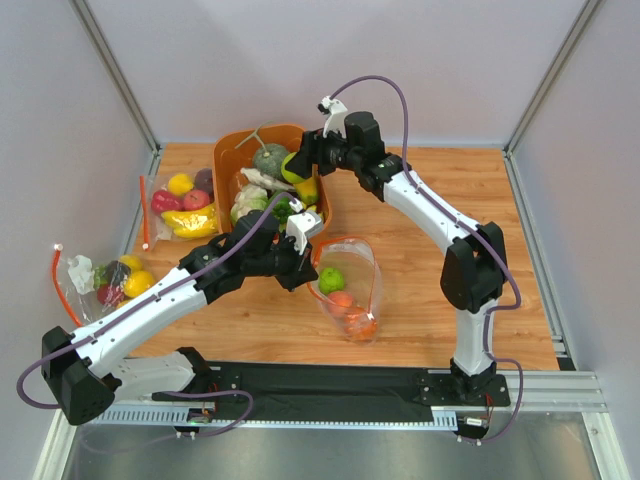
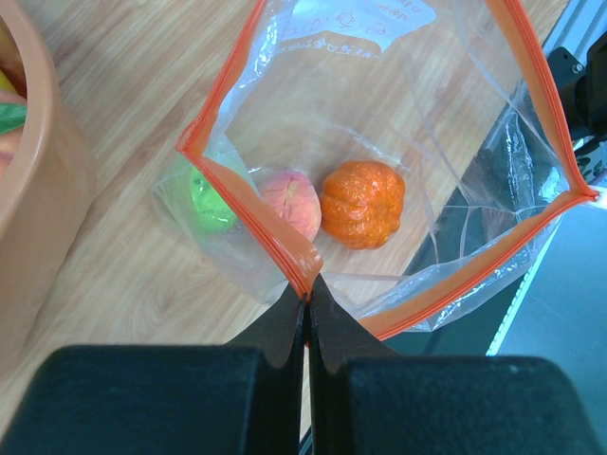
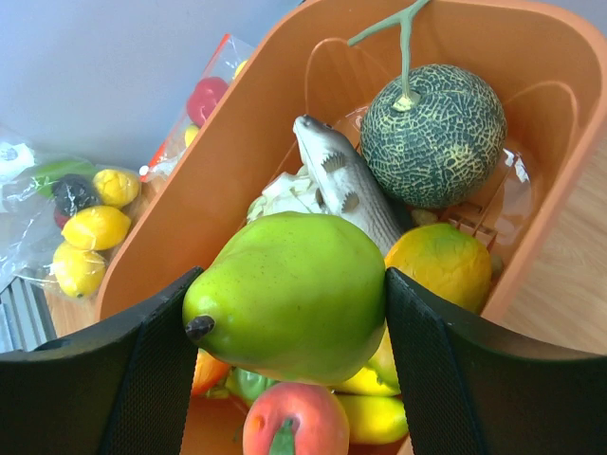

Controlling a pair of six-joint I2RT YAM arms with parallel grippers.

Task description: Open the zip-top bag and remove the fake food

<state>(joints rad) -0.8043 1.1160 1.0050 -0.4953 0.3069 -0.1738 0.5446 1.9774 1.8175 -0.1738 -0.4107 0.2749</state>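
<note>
My right gripper keeps going toward the stemmed melon (image 1: 269,158) and lets go next to it, because the green pear-like fruit is already inside the orange basket's rim.
The zip-top bag (image 1: 348,288) lies open on the table, its red-orange zip strip (image 2: 248,210) spread wide. Inside it are a green fruit (image 2: 211,197), a peach-red fruit (image 2: 290,202) and an orange round fruit (image 2: 361,203). My left gripper (image 1: 297,268) is shut on the bag's zip rim (image 2: 303,275) and holds the mouth open. My right gripper (image 1: 297,166) is shut on a green pear-like fruit (image 3: 289,296) and holds it above the orange basket (image 1: 226,152).
The orange basket (image 3: 190,204) holds a grey-green stemmed melon (image 3: 433,133), a fish, yellow and red fruits. Two other clear bags of fruit lie at the left: one with a banana (image 1: 183,203), one near the table edge (image 1: 110,279).
</note>
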